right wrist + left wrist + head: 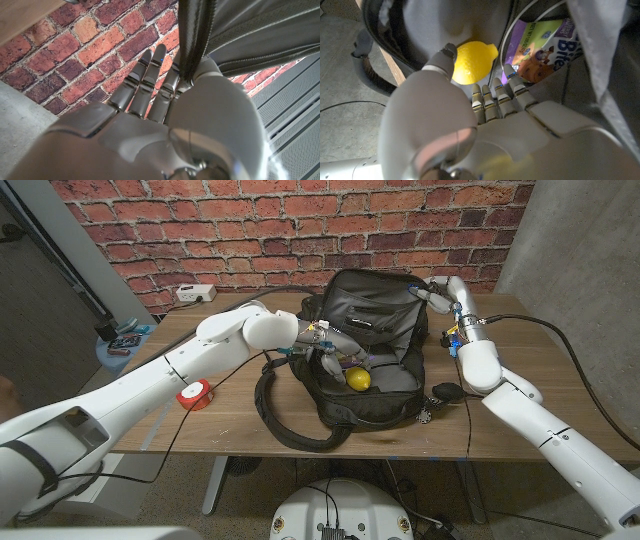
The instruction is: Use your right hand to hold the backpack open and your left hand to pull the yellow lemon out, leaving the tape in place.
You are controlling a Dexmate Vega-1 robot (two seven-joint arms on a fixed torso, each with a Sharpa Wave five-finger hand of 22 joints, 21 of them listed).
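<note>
The yellow lemon (358, 379) lies apart from the purple snack packet (540, 51), so only the lemon will come up when I lift it out.
A black backpack (385, 320) stands unzipped in the middle of the wooden table, its flap raised toward the brick wall. Deep inside it lies the yellow lemon (358, 378), also plain in the left wrist view (472, 60). My left hand (325, 345) reaches into the opening with fingers (495, 95) spread, thumb beside the lemon and nothing gripped. My right hand (440, 292) pinches the flap's zipper edge (192, 40) at the backpack's far right corner. A red and white tape roll (195, 393) lies on the table under my left forearm.
A purple snack packet (545, 45) sits in the bag beside the lemon. The bag's padded strap (290, 425) loops toward the table's front edge. A white power strip (195, 293) lies at the back left, with cables across the table.
</note>
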